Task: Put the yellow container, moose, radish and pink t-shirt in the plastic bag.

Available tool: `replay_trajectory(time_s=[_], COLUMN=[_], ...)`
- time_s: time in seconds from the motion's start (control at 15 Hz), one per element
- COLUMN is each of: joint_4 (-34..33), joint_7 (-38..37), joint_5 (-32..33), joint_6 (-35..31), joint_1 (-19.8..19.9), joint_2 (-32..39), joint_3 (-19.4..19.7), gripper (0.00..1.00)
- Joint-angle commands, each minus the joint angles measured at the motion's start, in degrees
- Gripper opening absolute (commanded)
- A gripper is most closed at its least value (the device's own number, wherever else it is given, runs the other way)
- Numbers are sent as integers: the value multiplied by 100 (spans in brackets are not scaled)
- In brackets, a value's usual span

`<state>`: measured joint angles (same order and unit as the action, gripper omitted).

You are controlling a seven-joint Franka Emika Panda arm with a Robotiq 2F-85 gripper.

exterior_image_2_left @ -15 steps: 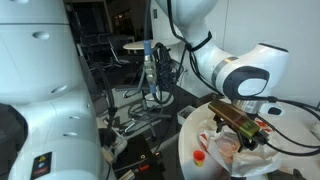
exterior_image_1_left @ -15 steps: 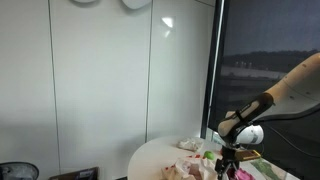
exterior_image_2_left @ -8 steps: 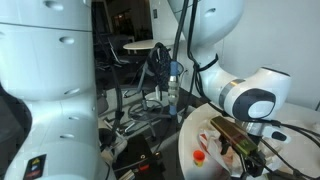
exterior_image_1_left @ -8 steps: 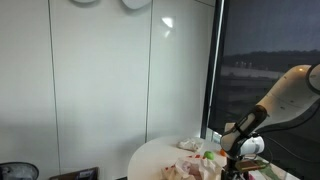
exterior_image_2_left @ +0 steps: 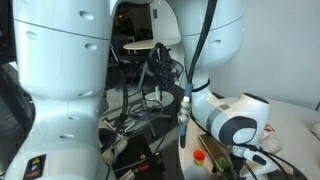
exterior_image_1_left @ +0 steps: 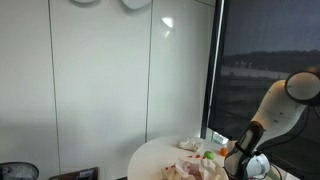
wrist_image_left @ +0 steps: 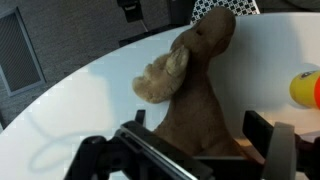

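My gripper will lift the moose with the moose's head (wrist_image_left: 210,32) still stretched out ahead, because the thick, rounded neck (wrist_image_left: 195,75) runs smoothly from the moose's body.
In the wrist view the brown plush moose (wrist_image_left: 195,75) lies on the white round table (wrist_image_left: 70,110). My gripper (wrist_image_left: 197,138) is open, low over the table, with one finger on each side of the moose's body. The yellow container (wrist_image_left: 308,88) shows at the right edge of that view. In an exterior view a crumpled pale pink-white heap (exterior_image_1_left: 192,164) lies on the table; I cannot tell bag from t-shirt there. A small green item (exterior_image_1_left: 210,155) sits beside it. The gripper shows below the arm's wrist (exterior_image_2_left: 235,120) at the bottom edge of the other exterior view.
The table's curved edge (wrist_image_left: 90,70) runs close behind the moose. A small orange-red item (exterior_image_2_left: 200,156) lies on the table near the arm. White wall panels (exterior_image_1_left: 100,80) and a dark window (exterior_image_1_left: 260,50) stand behind the table. A cluttered stand with cables (exterior_image_2_left: 150,80) is nearby.
The arm has dropped down towards the table and bent lower over the objects; the gripper now sits at table level around the moose.
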<state>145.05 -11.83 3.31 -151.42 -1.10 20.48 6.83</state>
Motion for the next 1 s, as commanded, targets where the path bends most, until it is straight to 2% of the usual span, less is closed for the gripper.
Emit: replay_trajectory(time_s=[0.0,0.07,0.13,0.2,0.4,0.6,0.8,0.87,0.93], joint_4=[-49,-112,-153,-190,-210,-158,-222,-266,-287], joint_7=[-777,-998,-1168,-1292,-1424,-1336,-1539,-1716,-1637], joint_5=[472,678,772,782,556,617,1089,1386,1346], joint_6=[-1002,-1238,-1400,-1513,-1375,-707,498,991,1428], joint_1=[-429,-679,-913,-1136,-1570,-1786,-2110,-2248,-2552], joint_2=[776,998,1159,1296,1332,859,128,-113,-233], joint_3=[448,727,971,1182,1439,1507,1741,1862,2094], gripper=[100,100,75,73,49,28,6,4,3])
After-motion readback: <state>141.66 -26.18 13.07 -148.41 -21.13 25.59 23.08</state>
